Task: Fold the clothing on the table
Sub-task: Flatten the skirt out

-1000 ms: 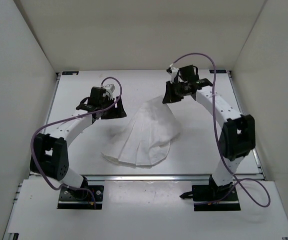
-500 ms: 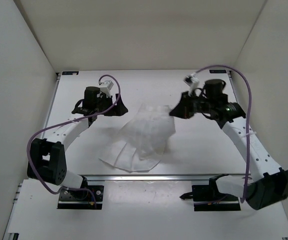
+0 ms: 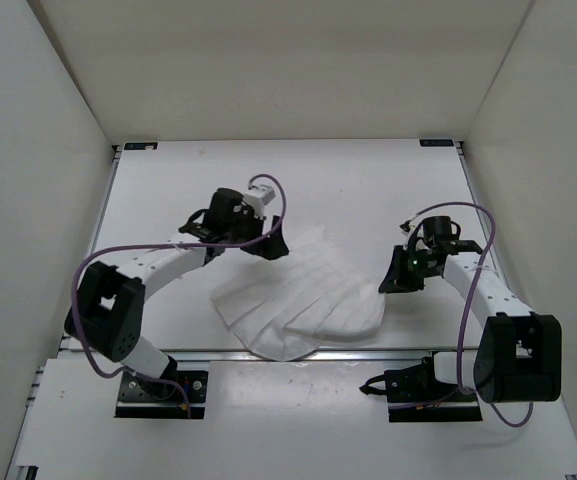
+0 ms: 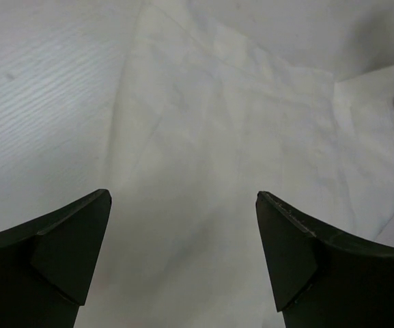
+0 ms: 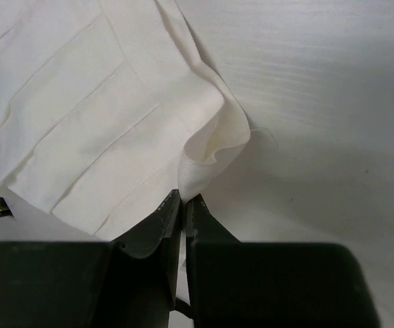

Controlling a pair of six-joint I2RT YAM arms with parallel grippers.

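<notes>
The clothing has loose ripples [image 3: 313, 298] running through it, so its top edge [image 3: 350, 262] will straighten out and fold over the rest when the robot lifts and carries it.
The clothing [image 3: 303, 300], white with parallel crease lines, lies spread near the front middle of the table [image 3: 168, 190]. My right gripper [image 3: 390, 283] is shut on its right edge; in the right wrist view a fold of the clothing [image 5: 115, 130] is pinched between the fingertips of the gripper [image 5: 184, 201]. My left gripper [image 3: 268, 245] hangs over the clothing's upper left part, jaws wide apart. Through the left wrist view, the clothing [image 4: 203, 137] lies flat beneath the open gripper [image 4: 183, 253], nothing between the fingers.
White walls enclose the table on three sides. The aluminium rail [image 3: 298, 353] runs along the near edge, just in front of the clothing's hem. Purple cables [image 3: 98, 260] loop off both arms. Bare table [image 5: 333, 102] lies to the right of the held edge.
The right gripper pulled the clothing's edge down and toward the front right, spreading it flatter. The left gripper stayed open and moved right, over the clothing's upper left.
</notes>
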